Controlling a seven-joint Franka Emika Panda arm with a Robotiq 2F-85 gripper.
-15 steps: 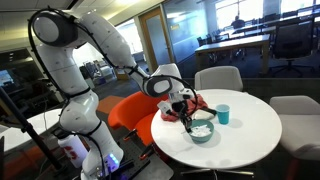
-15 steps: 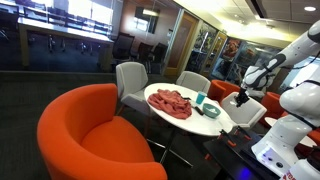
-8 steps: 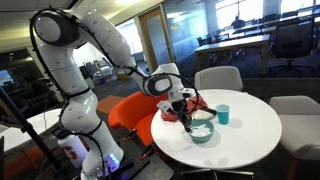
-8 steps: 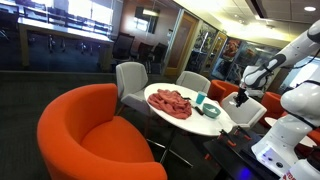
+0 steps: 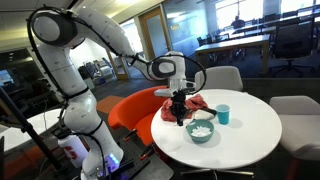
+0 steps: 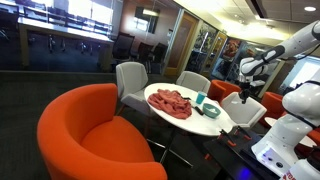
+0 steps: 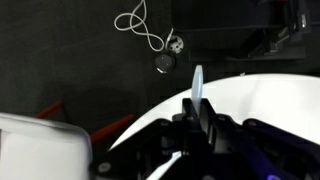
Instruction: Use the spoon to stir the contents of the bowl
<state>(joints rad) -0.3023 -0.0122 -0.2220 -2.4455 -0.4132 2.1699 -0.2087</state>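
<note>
The spoon in my gripper points down at the table's edge [image 7: 235, 83], so I should tilt my gripper up before I lower the spoon into the teal bowl [image 5: 201, 131].
A teal bowl [image 5: 201, 129] with white contents stands on the round white table [image 5: 250, 135]; it also shows in an exterior view [image 6: 212, 110]. My gripper [image 5: 180, 118] hangs out by the table's edge, on the other side of the bowl from the red cloth, and also shows in an exterior view [image 6: 243, 97]. In the wrist view the dark fingers [image 7: 197, 118] are shut on a pale, thin spoon [image 7: 197, 84] that sticks out between them. The spoon's bowl end is hard to make out in both exterior views.
A crumpled red cloth [image 5: 186, 103] lies behind the gripper and shows in an exterior view [image 6: 172, 102]. A small teal cup [image 5: 223, 114] stands beside the bowl. Grey chairs [image 5: 217, 78] and an orange armchair [image 6: 90, 135] ring the table.
My gripper has lifted higher and shifted a little away from the bowl, still holding the spoon. The bowl, cup and cloth have not moved.
</note>
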